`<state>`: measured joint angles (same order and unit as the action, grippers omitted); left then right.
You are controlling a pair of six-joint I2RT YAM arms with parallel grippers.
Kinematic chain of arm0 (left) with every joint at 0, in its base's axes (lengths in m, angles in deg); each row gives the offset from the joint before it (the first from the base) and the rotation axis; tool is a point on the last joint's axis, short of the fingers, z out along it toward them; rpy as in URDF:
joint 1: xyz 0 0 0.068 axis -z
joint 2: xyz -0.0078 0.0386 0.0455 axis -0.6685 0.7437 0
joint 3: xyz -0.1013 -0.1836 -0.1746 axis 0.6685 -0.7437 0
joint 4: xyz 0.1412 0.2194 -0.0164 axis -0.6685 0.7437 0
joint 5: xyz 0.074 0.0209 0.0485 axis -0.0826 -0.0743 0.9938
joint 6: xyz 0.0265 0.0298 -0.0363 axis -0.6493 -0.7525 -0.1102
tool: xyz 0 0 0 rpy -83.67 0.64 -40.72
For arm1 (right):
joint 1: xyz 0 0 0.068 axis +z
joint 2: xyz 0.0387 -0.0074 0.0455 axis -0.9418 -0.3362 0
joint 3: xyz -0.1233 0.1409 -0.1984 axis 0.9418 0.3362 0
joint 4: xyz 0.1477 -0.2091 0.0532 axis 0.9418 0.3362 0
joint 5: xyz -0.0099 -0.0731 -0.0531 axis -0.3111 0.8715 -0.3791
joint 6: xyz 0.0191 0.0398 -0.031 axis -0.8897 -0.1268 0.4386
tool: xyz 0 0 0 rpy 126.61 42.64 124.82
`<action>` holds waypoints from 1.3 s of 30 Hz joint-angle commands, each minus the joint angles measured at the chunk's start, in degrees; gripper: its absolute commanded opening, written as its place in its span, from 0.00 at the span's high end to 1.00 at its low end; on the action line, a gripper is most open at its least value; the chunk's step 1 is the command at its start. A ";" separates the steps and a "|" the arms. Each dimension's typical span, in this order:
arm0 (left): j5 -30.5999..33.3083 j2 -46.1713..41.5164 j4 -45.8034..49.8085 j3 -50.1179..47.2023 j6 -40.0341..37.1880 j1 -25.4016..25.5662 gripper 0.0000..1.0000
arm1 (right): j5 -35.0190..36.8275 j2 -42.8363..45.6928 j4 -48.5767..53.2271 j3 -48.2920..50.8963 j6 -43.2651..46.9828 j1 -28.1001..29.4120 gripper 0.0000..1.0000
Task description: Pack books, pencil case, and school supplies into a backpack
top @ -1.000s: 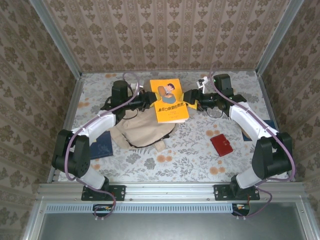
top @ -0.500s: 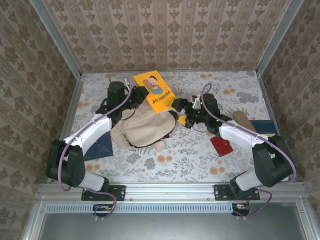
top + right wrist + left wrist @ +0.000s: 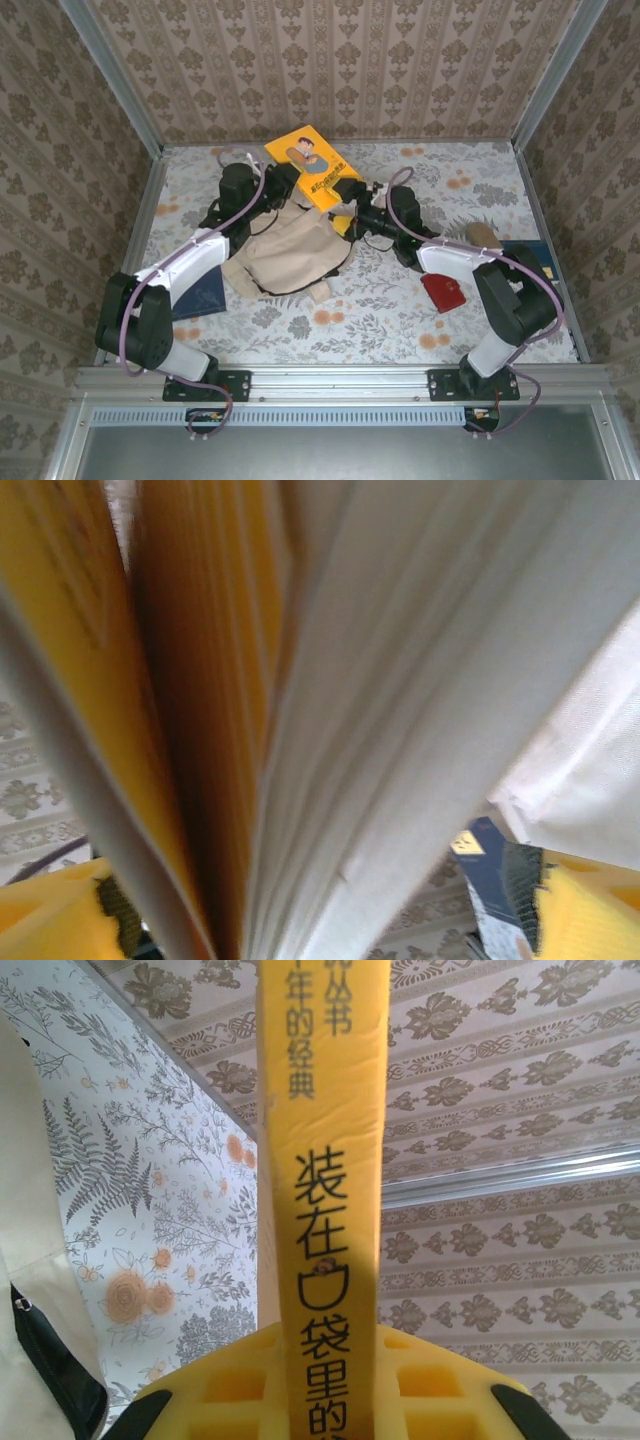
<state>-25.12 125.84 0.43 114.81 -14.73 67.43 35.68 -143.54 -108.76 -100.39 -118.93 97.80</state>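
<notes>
I should use my left gripper to lift open the cream backpack's flap (image 3: 312,245), because it lies over the backpack's opening, while my right gripper takes the yellow book's near corner (image 3: 324,203).
The yellow book (image 3: 312,165) with a cartoon face is lifted and tilted over the far edge of the cream backpack (image 3: 290,255). My left gripper (image 3: 283,183) is shut on its spine side. In the left wrist view the yellow spine (image 3: 325,1160) stands upright between the yellow fingers (image 3: 230,1390). My right gripper (image 3: 352,212) is open at the book's near right corner. In the right wrist view the fanned pages (image 3: 330,730) fill the gap between its wide-apart fingers (image 3: 45,910). A dark blue book (image 3: 203,290) lies under my left arm and shows again as the blue book (image 3: 480,865).
A red pouch (image 3: 443,292) lies right of centre. A tan oblong item (image 3: 485,236) and a dark blue flat thing (image 3: 530,255) sit by the right wall. Patterned walls close in the table (image 3: 380,310) on three sides.
The yellow book has swung from flat at centre-back to tilted toward the back left. My right gripper opened wider, let go of its right edge and moved left to its near corner.
</notes>
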 commanded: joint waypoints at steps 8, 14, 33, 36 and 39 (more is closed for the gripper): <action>0.27 -0.62 -8.05 -0.97 3.55 0.01 0.97 | 6.60 0.10 -7.82 -0.97 -3.64 0.27 0.43; -0.53 -1.13 -6.21 -1.38 3.46 -0.18 0.94 | 7.77 0.85 -8.04 -0.77 -0.92 -0.02 0.67; 11.60 -4.61 57.22 7.16 -42.92 7.45 0.16 | 12.88 27.35 37.28 2.87 40.90 -10.96 1.00; 15.20 -2.90 63.42 11.30 -50.20 12.88 0.16 | 14.49 31.18 43.15 2.95 44.35 -12.97 1.00; 17.88 0.15 67.78 15.18 -55.02 17.43 0.19 | 15.12 33.87 45.97 3.38 45.90 -14.37 1.00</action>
<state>-12.38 123.61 58.66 126.85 -59.13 82.44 48.73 -112.37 -67.08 -96.65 -79.19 84.27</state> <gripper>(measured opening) 0.816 0.175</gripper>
